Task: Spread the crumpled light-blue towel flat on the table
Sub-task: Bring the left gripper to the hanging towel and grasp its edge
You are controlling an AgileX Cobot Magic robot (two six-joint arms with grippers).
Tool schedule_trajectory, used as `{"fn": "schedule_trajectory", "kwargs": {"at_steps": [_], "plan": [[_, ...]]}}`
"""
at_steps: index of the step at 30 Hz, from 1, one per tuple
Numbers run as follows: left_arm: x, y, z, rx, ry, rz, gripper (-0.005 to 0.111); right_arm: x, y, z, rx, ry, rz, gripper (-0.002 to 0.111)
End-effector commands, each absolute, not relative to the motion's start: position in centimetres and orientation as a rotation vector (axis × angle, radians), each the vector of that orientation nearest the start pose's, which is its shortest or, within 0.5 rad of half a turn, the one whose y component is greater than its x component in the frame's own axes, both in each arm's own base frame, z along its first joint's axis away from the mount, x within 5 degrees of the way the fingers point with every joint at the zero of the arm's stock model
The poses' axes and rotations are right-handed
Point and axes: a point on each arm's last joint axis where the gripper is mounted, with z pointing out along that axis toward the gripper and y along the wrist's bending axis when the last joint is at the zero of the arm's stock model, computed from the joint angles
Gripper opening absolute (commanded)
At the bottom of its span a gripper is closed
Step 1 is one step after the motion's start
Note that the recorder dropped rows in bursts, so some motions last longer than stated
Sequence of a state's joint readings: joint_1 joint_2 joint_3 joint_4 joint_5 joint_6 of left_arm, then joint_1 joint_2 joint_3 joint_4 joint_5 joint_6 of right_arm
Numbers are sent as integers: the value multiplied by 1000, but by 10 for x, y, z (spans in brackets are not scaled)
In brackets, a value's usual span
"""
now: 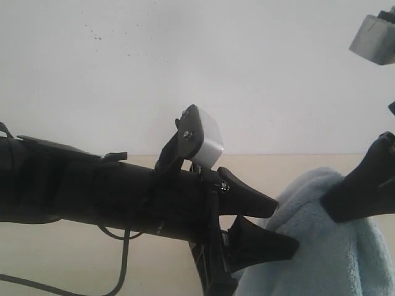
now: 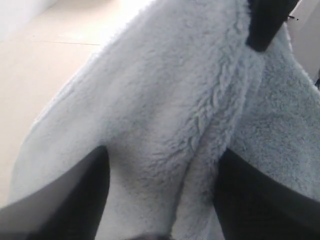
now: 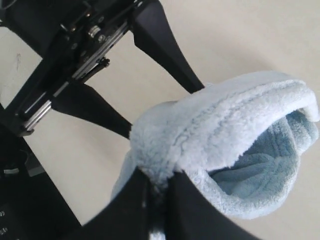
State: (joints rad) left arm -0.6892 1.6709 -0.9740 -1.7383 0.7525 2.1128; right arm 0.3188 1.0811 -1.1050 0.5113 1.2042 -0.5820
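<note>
The towel is pinched at a bunched fold point(image 1: 318, 180) by my right gripper, so my left gripper should grab the towel's folded edge point(image 1: 285, 222) and free up my right gripper for a corner.
The light-blue towel point(image 1: 333, 259) hangs bunched above the table point(image 1: 74, 259), lifted at a fold. My right gripper point(image 3: 159, 175) is shut on that fold of the towel point(image 3: 225, 125), its two black fingers pinching the fluffy cloth tightly. From the left, my left gripper point(image 1: 285, 225) reaches in with its jaws wide apart. In the left wrist view the towel point(image 2: 165, 90) fills the gap between the left gripper point(image 2: 164, 152) fingers, uncompressed. The right wrist view shows the left gripper point(image 3: 165, 111) with its tips at the towel's folded edge.
The white wall point(image 1: 185, 61) stands behind the table's far edge. The left arm's white camera box point(image 1: 207, 139) sits on top of the arm, and a cable point(image 1: 123, 259) hangs below it. A grey block point(image 1: 373, 40) shows at the upper right.
</note>
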Motion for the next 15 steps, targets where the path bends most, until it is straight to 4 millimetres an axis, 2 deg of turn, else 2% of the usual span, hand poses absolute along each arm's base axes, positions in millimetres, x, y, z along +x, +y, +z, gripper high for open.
{"fn": "schedule_trajectory", "kwargs": {"at_steps": [1,4,6,8,11,15], "plan": [[227,-269,246,1377,1489,-957,56,164,100,370,-1054,2325,619,1],[231,-269,248,1367,1496,-925,56,164,100,370,-1057,2323,618,1],[232,-270,251,1365,1484,-925,51,164,100,370,-1057,2323,618,1],[230,-273,256,1362,1467,-953,36,164,100,370,-1057,2323,618,1],[229,-279,262,1360,1450,-960,3,164,100,370,-1056,2322,622,1],[232,-277,265,1306,1512,-943,4,164,100,370,-1058,2324,615,2]]}}
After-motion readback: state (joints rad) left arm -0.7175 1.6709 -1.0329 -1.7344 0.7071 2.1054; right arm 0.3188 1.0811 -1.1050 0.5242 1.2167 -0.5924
